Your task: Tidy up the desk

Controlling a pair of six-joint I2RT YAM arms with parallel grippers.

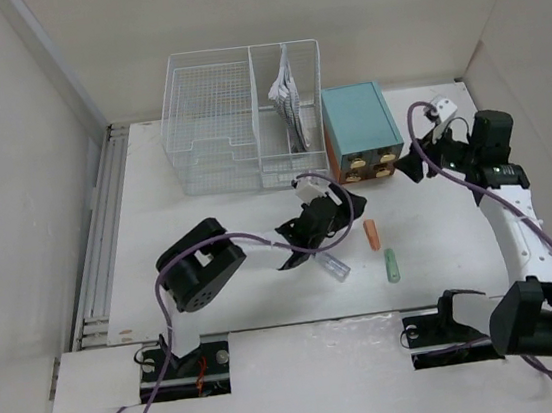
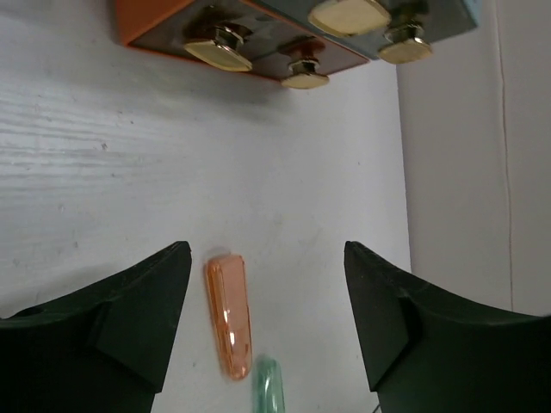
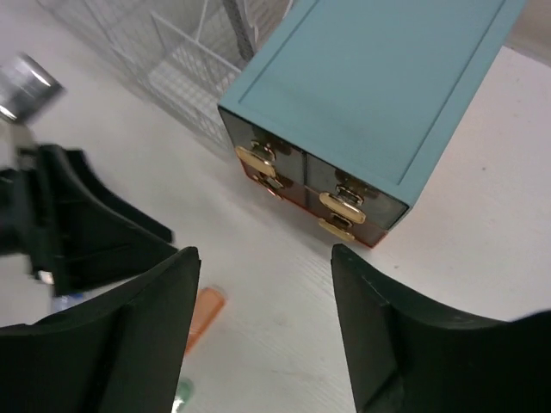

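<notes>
The lower drawer (image 2: pixel 168 37) beside the basket is closed and sits across the box from my right gripper, so my left gripper should pull its brass handle (image 2: pixel 219 56).
The white desk (image 1: pixel 257 294) holds an orange capsule-shaped cap (image 1: pixel 371 235), a green one (image 1: pixel 392 265) just in front of it, and a clear tube (image 1: pixel 336 265). My left gripper (image 1: pixel 301 244) hovers open and empty over the middle of the desk. In the left wrist view (image 2: pixel 267 249) the orange cap (image 2: pixel 229 314) lies between the fingers, close to the left one, with the green cap (image 2: pixel 269 387) below it. My right gripper (image 1: pixel 414 167) is open and empty in front of the teal drawer box (image 1: pixel 359 131). In the right wrist view (image 3: pixel 264 252) the box (image 3: pixel 370 95) lies ahead.
A white wire-mesh basket (image 1: pixel 215 123) stands at the back with a striped cloth (image 1: pixel 288 99) in its right compartment. The drawer box has brass handles (image 2: pixel 349 15). A grooved metal rail (image 1: pixel 99 238) runs along the left edge. Walls close in on the left, back and right.
</notes>
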